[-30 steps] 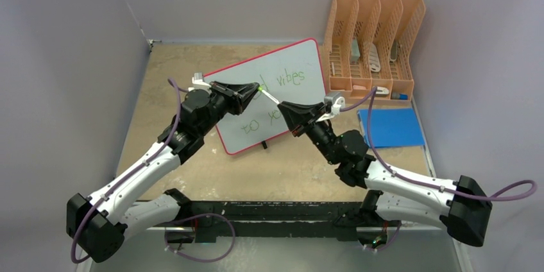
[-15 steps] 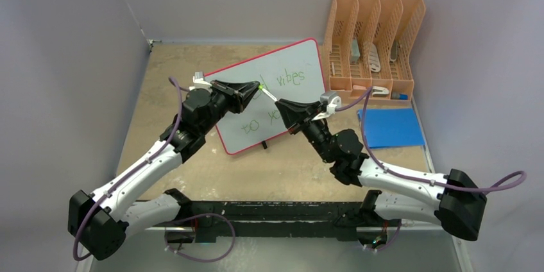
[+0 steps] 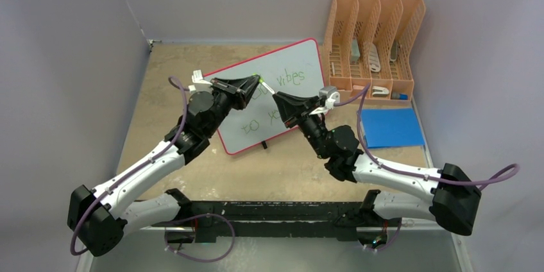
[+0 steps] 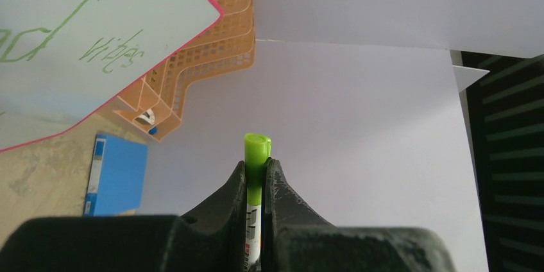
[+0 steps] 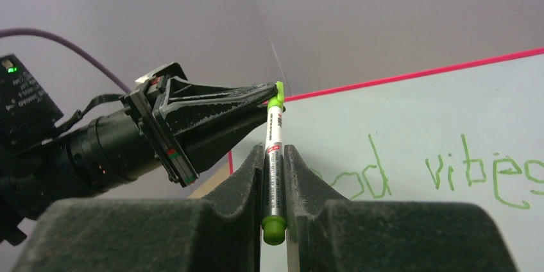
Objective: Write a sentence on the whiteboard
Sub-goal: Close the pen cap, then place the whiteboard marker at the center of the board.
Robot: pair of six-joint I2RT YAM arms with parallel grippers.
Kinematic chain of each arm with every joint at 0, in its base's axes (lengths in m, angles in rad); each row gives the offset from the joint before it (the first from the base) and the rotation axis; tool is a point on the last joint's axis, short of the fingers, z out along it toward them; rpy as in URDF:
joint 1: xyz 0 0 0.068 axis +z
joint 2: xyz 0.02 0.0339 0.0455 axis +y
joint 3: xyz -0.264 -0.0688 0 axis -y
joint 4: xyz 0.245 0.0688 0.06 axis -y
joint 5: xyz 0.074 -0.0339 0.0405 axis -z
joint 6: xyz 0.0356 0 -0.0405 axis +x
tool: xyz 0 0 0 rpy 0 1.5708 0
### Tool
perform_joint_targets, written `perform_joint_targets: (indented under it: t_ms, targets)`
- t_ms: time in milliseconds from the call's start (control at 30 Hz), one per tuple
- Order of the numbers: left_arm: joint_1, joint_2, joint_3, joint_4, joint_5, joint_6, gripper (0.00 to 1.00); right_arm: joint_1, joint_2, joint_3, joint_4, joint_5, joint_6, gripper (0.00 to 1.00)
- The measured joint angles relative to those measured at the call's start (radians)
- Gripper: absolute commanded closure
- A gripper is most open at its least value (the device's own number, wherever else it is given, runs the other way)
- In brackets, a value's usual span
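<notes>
The green cap [image 5: 276, 101] is lined up with the marker's white body [image 5: 274, 129] in my right gripper. My left gripper should keep pushing the cap until it is fully on, then let go.
The whiteboard [image 3: 289, 60] lies tilted at the table's middle, with the green sentence [image 3: 290, 78] partly hidden by the arms; "vibes" and "to y" show. Above the board, my left gripper [image 3: 257, 81] is shut on the green cap [image 4: 257, 150] of a marker. My right gripper [image 3: 277, 97] is shut on the marker's white barrel [image 5: 274, 156], facing the left one. The cap sits on the barrel's far end [image 5: 277, 90]. The right wrist view shows the board [image 5: 417, 111] and the letters [image 5: 475, 172] behind the marker.
An orange slotted organiser [image 3: 375, 28] with small items stands at the back right. A flat blue rectangle [image 3: 390, 127] lies in front of it, right of my right arm. Grey walls enclose the table on three sides.
My right gripper has moved left and towards the left gripper, so less of the marker barrel shows between them. The left gripper has shifted slightly towards the back.
</notes>
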Motion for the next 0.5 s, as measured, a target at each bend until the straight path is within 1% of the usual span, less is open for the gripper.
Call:
perform_joint_targets:
  t_ms: [267, 500]
  targets:
    - [-0.069, 0.028, -0.005, 0.123, -0.127, 0.046, 1.0, -0.003, 0.014, 0.02, 0.03, 0.006, 0.09, 1.0]
    - [-0.109, 0.033, -0.005, 0.191, -0.175, 0.085, 1.0, -0.005, -0.01, 0.02, 0.047, 0.025, 0.166, 1.0]
